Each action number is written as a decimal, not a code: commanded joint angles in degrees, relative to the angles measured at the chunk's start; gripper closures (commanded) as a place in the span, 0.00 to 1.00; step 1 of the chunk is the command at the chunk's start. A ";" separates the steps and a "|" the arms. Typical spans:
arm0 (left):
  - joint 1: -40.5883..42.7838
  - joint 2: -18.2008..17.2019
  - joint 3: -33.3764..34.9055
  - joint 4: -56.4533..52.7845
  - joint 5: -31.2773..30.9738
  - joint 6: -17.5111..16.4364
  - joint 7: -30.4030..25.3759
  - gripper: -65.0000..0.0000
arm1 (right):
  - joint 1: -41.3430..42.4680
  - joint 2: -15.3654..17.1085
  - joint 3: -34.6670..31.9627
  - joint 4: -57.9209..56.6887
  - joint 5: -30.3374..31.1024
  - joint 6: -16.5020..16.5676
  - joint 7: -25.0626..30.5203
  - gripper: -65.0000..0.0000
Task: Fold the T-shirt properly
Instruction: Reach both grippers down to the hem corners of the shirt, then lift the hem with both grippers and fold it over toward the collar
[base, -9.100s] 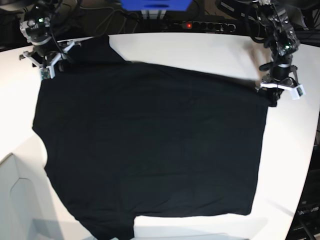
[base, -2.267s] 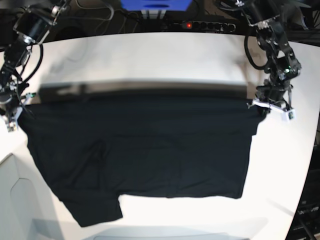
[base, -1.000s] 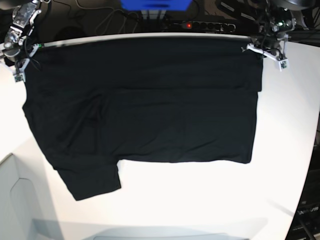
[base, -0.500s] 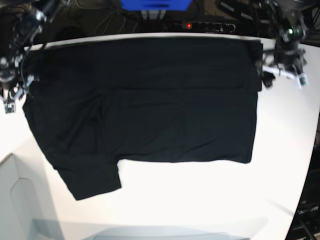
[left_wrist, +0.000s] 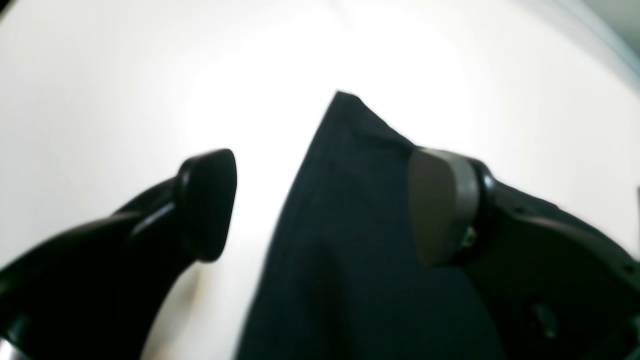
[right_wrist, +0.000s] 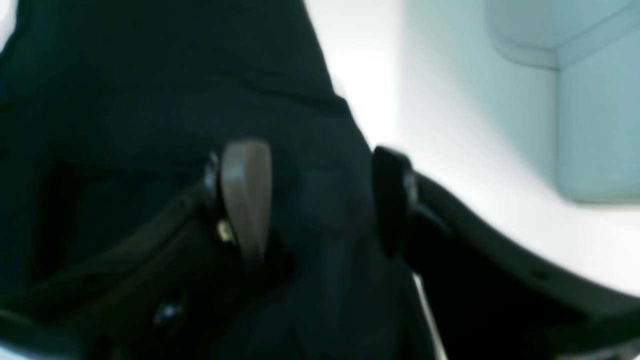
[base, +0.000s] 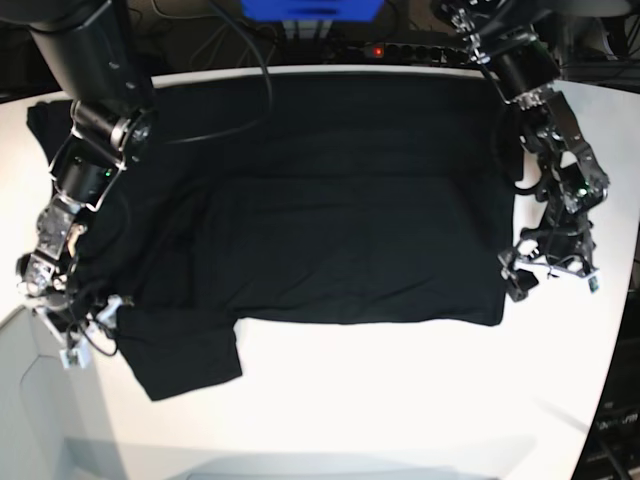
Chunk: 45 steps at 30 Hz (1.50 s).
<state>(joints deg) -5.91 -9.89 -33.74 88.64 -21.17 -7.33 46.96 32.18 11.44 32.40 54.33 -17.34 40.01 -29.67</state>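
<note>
The left gripper has the T-shirt's hem corner (base: 493, 317) lying flat ahead of and below its open fingers, so it should keep moving toward that until both fingers close on the corner's cloth (base: 487, 307).
The black T-shirt (base: 300, 200) lies flat on the white table (base: 400, 400), plain side up, with one sleeve (base: 190, 360) sticking out at the near left. No print or tag shows. My left gripper (base: 550, 272) is open over the shirt's near right corner. In the left wrist view the gripper (left_wrist: 322, 205) straddles that corner of the cloth (left_wrist: 350, 240). My right gripper (base: 80, 330) is open at the shirt's near left edge by the sleeve. In the right wrist view the gripper (right_wrist: 320, 197) has dark cloth (right_wrist: 200, 100) between its spread fingers.
A power strip (base: 400, 50) and a blue box (base: 310, 8) sit behind the table's far edge. A pale grey bin (base: 40, 400) stands at the near left, also in the right wrist view (right_wrist: 575, 100). The table's right edge runs close to my left arm.
Both grippers have let go of the shirt's far edge and moved down along its sides to the near corners. The shirt lies as it did half a second ago.
</note>
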 joint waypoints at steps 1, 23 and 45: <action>-2.75 -1.14 0.37 -1.56 1.43 0.52 -1.64 0.21 | 2.58 1.88 0.08 -2.85 0.42 -0.01 2.73 0.49; -20.68 -2.55 15.32 -43.59 9.43 0.70 -26.34 0.21 | 6.80 9.09 0.08 -35.12 0.33 -11.57 28.84 0.49; -22.53 -2.46 19.98 -50.88 8.99 0.70 -28.63 0.99 | 4.87 7.85 -8.80 -34.50 0.33 -11.66 28.75 1.00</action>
<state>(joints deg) -27.99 -12.36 -13.76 37.60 -12.21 -6.26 15.97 36.58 19.03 23.62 19.64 -15.84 28.40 1.67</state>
